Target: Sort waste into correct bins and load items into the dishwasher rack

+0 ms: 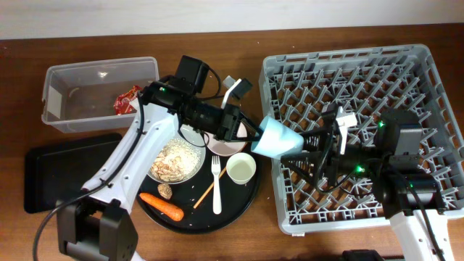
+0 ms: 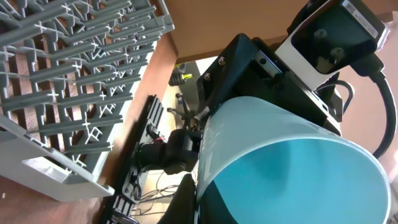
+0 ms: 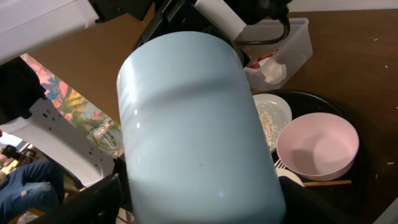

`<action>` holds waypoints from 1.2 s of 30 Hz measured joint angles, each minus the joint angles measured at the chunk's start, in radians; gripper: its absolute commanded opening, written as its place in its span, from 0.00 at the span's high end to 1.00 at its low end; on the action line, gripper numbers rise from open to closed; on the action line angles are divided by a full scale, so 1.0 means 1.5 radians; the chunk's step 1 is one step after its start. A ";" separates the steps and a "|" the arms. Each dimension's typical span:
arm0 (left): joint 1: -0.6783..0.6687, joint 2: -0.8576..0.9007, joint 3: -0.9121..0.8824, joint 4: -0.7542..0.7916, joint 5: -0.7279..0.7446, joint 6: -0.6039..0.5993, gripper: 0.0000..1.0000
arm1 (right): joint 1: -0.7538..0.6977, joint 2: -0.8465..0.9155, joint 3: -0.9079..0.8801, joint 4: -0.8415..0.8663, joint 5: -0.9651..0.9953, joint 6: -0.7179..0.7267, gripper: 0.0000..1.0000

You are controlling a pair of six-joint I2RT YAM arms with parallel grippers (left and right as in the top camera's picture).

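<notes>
My left gripper is holding the light-blue cup by its rim (image 1: 262, 135), short of the rack, so next my right gripper grips its base (image 1: 297, 143) and brings the cup in.
My left gripper (image 1: 250, 133) is shut on the rim of the light-blue cup (image 1: 279, 138), holding it on its side in the air between the round tray and the dishwasher rack (image 1: 406, 72). The cup fills the left wrist view (image 2: 280, 162) and the right wrist view (image 3: 193, 124). My right gripper (image 1: 308, 148) is open, its fingers on either side of the cup's base. The red wrapper (image 1: 127, 100) lies in the clear tub (image 1: 72, 76). The carrot (image 1: 161, 206), the white bowl with rice (image 1: 176, 161), pink bowl (image 1: 225, 147), cream cup (image 1: 241, 169) and white fork (image 1: 216, 185) sit on the round tray.
The shallow black rectangular tray (image 1: 51, 174) lies at the front left. The big round black tray (image 1: 239, 206) also holds a brown scrap (image 1: 165, 191) and a thin wooden stick (image 1: 205, 194). The rack's pegs (image 2: 62, 62) stand under the right arm.
</notes>
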 measured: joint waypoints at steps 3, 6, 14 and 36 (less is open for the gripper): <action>-0.012 0.000 0.000 0.000 0.000 -0.004 1.00 | 0.000 0.000 0.000 0.000 -0.004 0.000 0.27; -0.016 0.000 0.000 0.000 -0.001 -0.009 1.00 | 0.000 0.000 0.000 0.000 -0.010 -0.001 0.30; -0.015 0.000 0.000 0.000 0.001 -0.009 0.98 | 0.000 0.000 0.000 0.000 -0.016 -0.002 0.38; 0.127 -0.005 0.004 -0.125 -0.392 -0.013 0.74 | 0.000 0.007 0.000 -0.008 0.114 0.050 0.74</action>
